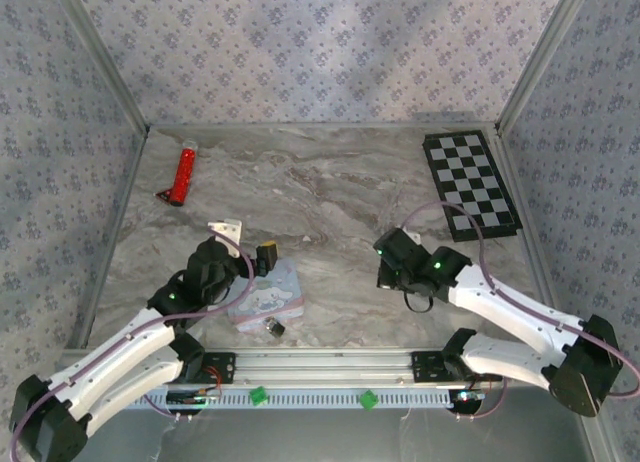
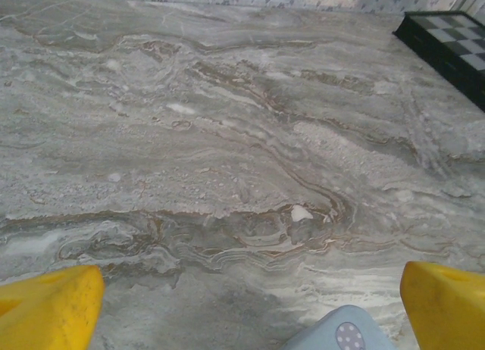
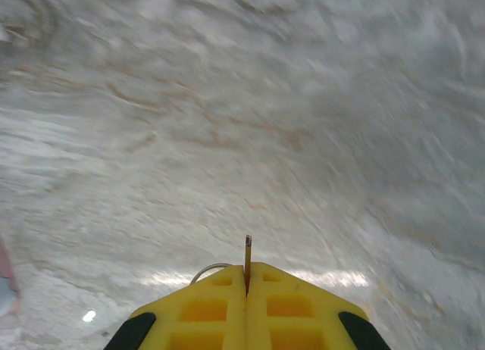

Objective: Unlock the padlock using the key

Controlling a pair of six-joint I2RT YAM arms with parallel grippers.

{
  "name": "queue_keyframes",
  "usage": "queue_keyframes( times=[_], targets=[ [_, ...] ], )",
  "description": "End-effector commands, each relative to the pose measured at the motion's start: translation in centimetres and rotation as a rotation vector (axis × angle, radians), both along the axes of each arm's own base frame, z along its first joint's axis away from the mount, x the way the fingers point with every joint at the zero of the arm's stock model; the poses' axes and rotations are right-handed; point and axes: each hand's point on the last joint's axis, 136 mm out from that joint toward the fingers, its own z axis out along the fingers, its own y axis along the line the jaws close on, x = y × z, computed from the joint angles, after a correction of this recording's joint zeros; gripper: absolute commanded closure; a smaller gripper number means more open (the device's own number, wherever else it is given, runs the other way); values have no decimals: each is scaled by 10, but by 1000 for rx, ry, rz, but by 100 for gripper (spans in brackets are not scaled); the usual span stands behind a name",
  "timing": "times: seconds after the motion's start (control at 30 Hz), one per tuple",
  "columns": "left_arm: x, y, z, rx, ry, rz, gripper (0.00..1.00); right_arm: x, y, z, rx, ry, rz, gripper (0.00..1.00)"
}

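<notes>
The key's blade [image 3: 248, 253] sticks out past the fingers of my right gripper, so my open left gripper keeps on toward the key and closes on that blade [image 3: 248, 244].
The tiny black padlock [image 1: 274, 327] with its silvery shackle lies at the near edge of the pastel cartoon tin [image 1: 268, 297]. My left gripper [image 1: 266, 254] hangs open just behind the tin. In the left wrist view its yellow fingers [image 2: 49, 308] are spread wide over bare marble, with a corner of the tin [image 2: 341, 336] between them at the bottom. My right gripper [image 1: 384, 273] is to the right of the tin. In the right wrist view the right gripper [image 3: 247, 271] is shut on the key [image 3: 248, 251]. The key's thin blade sticks up past the fingertips, and its wire ring [image 3: 208, 271] shows to the left.
A red tube [image 1: 182, 175] lies at the back left. A black and white chessboard [image 1: 468, 182] sits at the back right. Patterned walls enclose the marble table [image 1: 320, 192] on three sides.
</notes>
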Motion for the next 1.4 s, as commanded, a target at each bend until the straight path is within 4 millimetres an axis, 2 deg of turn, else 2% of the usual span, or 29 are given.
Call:
queue_keyframes(
  times=[0.0, 0.2, 0.37, 0.5, 0.77, 0.9, 1.1, 1.37],
  targets=[
    [-3, -7, 9, -37, -26, -37, 0, 30, 23, 28, -5, -169, 82, 100],
    [-5, -10, 11, -46, -33, -55, 0, 53, 74, 48, 135, -319, 178, 100],
    [-7, -18, 11, -62, -35, -101, 0, 50, 115, 56, 135, -387, 392, 100],
    [-8, -24, 11, -89, -48, -130, 0, 44, 136, 62, 128, -476, 537, 100],
    [-17, -41, 13, -150, -123, -248, 0, 32, 156, 59, 126, -675, 759, 100],
    [-25, -45, 19, -134, -103, -304, 0, 28, 157, 50, 87, -709, 835, 100],
    [-41, -59, 30, -216, -114, -448, 0, 19, 164, 46, 83, -767, 942, 100],
    [-55, -80, 30, -259, -68, -604, 3, 6, 171, 41, 122, -824, 1076, 100]
  ],
)
